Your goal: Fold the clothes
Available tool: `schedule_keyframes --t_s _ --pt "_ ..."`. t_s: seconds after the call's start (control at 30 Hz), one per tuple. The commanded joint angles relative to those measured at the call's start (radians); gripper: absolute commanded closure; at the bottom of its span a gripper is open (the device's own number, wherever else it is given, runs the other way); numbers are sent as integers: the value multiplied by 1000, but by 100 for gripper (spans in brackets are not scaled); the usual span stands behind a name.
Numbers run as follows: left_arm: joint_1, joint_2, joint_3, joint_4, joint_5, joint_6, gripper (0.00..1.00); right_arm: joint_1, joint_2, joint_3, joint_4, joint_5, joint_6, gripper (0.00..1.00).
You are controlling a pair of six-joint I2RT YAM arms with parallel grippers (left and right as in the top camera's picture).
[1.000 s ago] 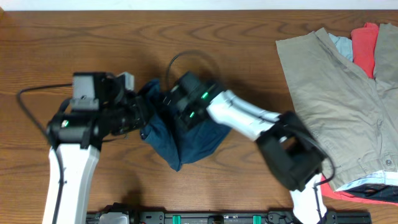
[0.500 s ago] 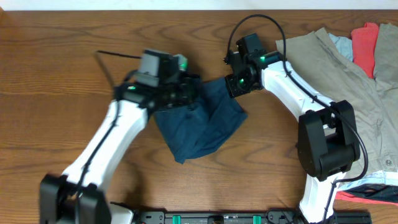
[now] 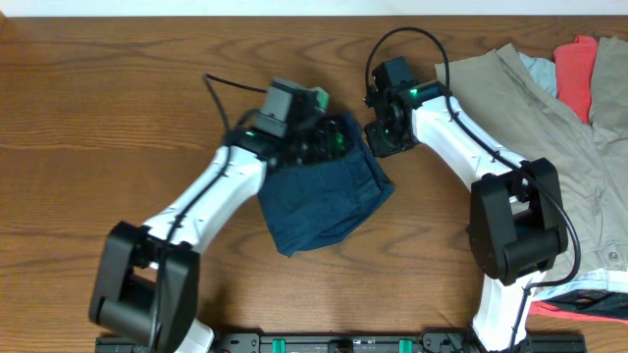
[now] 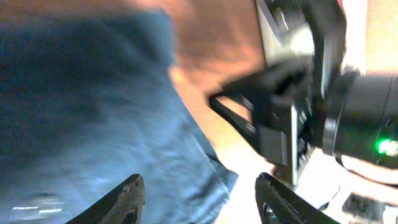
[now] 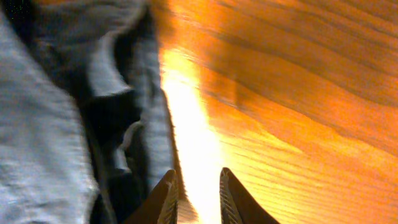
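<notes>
I should use my left gripper to move the shorts (image 3: 270, 213) aside to the left, because the folded navy shorts (image 3: 316, 201) take up the middle work space.
The dark navy shorts (image 3: 319, 201) lie folded in a compact heap on the wooden table (image 3: 118, 88). My left gripper (image 3: 339, 145) hovers over their upper edge. In the left wrist view it (image 4: 199, 190) is open, with navy fabric (image 4: 93, 112) below the fingers and nothing clamped. My right gripper (image 3: 378, 139) stands just beside the shorts' top right corner. In the right wrist view it (image 5: 196, 190) is open by a narrow gap over bare wood, with the navy fabric (image 5: 56, 124) to its left. The right arm's gripper body (image 4: 292, 118) fills the left wrist view's right side.
Khaki-tan shorts (image 3: 530, 147) are spread at the right, over a red piece (image 3: 577, 71) and a pale blue piece (image 3: 538, 71). Black cables (image 3: 407, 34) loop above the right arm. A dark rail (image 3: 343, 343) runs along the front edge.
Both grippers carried the shorts' left edge rightward across the garment, folding it over. Both jaws, shut on fabric before, now stand open and the cloth lies loose.
</notes>
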State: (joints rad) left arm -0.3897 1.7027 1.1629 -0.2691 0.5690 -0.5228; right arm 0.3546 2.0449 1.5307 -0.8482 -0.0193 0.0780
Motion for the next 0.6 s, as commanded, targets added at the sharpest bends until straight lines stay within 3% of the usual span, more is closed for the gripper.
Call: schedule_keyframes --t_s 0.0,0.27,0.57 --pt "115 -52 23 -5 -4 32 41 -50 -53 63 -5 66 41 76" --pt "315 23 23 -5 -116 44 33 -48 -156 97 -24 -468 -121 75" --pt "349 211 23 -3 -117 58 32 74 -89 38 -138 -497 -120 76"
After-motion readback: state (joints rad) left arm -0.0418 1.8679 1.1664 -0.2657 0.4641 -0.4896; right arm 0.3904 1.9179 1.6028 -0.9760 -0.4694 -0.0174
